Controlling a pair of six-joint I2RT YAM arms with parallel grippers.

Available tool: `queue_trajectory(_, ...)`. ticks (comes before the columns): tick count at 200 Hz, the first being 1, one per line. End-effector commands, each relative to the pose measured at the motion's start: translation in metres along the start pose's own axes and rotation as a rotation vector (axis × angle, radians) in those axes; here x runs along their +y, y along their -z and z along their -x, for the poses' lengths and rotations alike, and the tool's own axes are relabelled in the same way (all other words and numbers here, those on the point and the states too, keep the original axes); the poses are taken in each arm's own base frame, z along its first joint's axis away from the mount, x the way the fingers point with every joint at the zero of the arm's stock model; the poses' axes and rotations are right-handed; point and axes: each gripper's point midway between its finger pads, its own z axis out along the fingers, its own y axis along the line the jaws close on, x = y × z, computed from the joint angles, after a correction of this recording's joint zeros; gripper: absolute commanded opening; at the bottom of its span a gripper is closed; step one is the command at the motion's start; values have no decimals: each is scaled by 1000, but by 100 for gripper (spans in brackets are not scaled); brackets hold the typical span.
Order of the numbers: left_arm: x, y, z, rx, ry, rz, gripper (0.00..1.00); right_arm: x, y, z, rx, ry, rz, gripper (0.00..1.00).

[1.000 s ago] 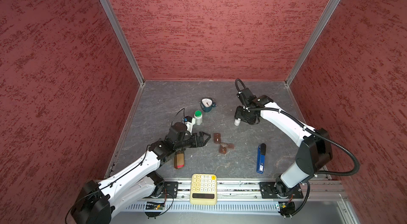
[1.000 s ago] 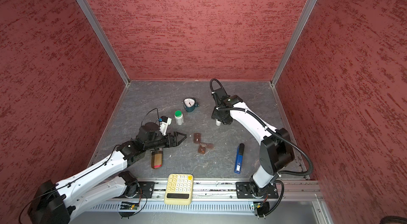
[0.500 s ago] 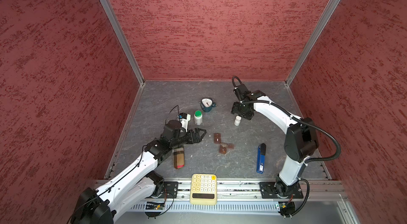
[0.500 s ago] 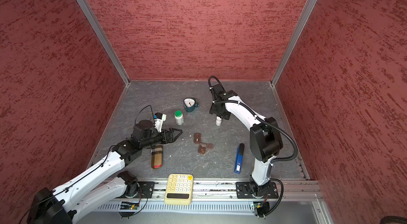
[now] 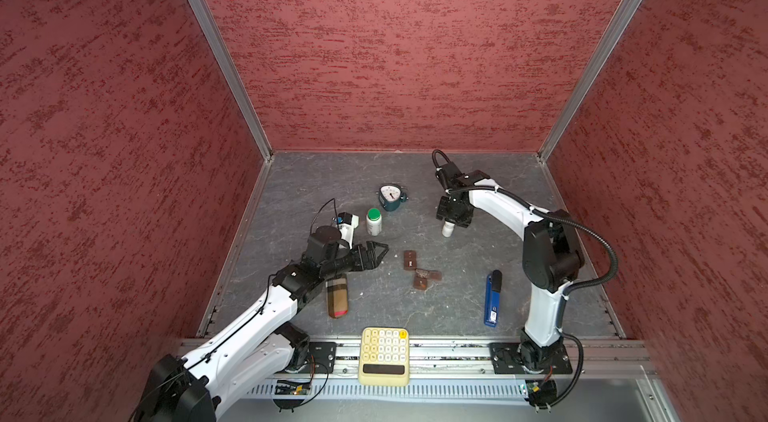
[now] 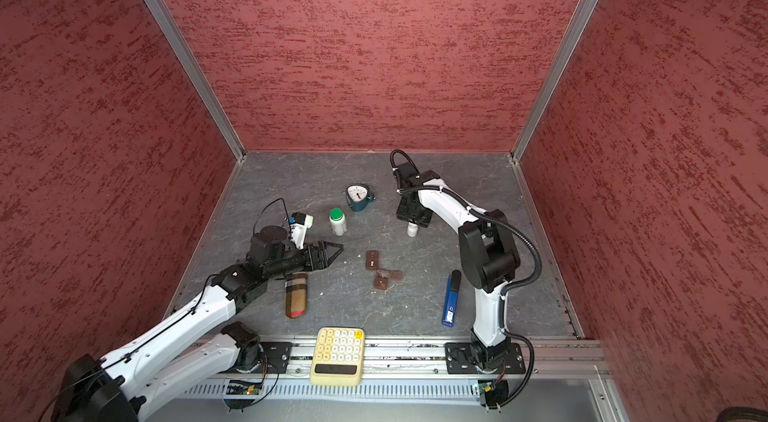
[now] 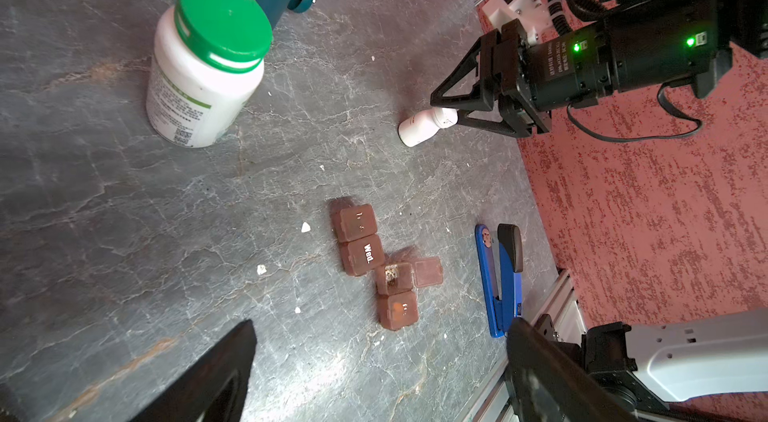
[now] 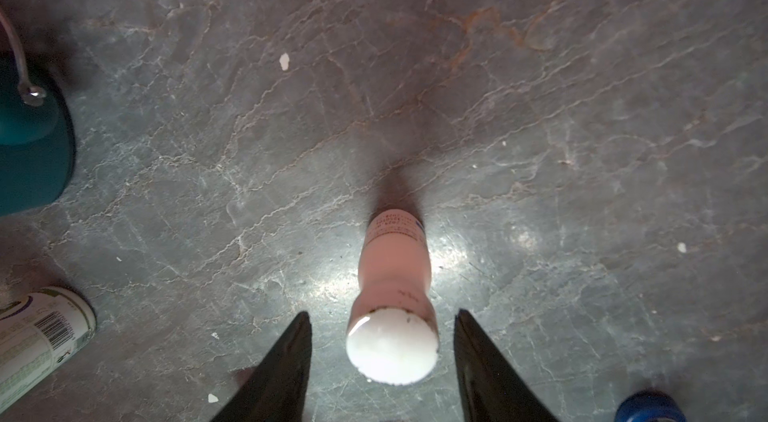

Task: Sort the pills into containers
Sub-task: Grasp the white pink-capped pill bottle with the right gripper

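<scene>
Next, my left gripper takes the small white bottle by its body (image 5: 447, 231) after I lift the bottle, so that the cap is freed. My right gripper is straddling the bottle at its closed cap (image 8: 392, 346) now.
Two short dark brown containers (image 5: 410, 260) (image 7: 359, 239) lie mid-floor; the nearer piece (image 7: 397, 295) (image 6: 384, 278) has one lid flipped open. Tiny white flecks (image 7: 306, 227) (image 8: 284, 61) are scattered on the grey floor around them. My left gripper (image 5: 380, 251) (image 7: 381, 323) hovers open just left of the containers and holds nothing. My right gripper (image 5: 451, 221) (image 8: 382, 313) points down over a small upright white bottle (image 5: 448, 228) (image 8: 392, 316). Its fingers straddle the bottle's cap with a gap on each side, open.
A white bottle with a green cap (image 5: 374, 221) (image 7: 203, 63) and a teal clock (image 5: 391, 198) stand at the back left. A blue stapler (image 5: 492, 299), a brown patterned case (image 5: 337, 301) and a yellow calculator (image 5: 384, 355) lie towards the front.
The right arm has swung its elbow in and brought its gripper over the small white bottle, with the jaws narrower. The left gripper drew back slightly to the left.
</scene>
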Motion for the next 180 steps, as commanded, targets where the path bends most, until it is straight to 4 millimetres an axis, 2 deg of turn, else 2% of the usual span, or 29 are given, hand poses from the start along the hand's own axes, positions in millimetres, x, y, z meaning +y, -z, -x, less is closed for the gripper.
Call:
queue_trajectory(1,1,-1,-1,-1,-14,-12,95,-3,1,8,-19,2,-26,52)
queue_trajectory(75,0,1,4,-9,-18,-13,95,-13,2,8,-30,12,-65,32)
queue_trajectory(112,-5,5,6,-12,-24,-21,95,-11,12,8,-38,14,-43,27)
queue_trajectory(141,-10,8,11,-25,-45,-30,94,-2,39,5,-39,15,35,27)
queue_trajectory(180,-23,4,32,-93,-149,-64,88,11,101,-11,-31,35,223,26)
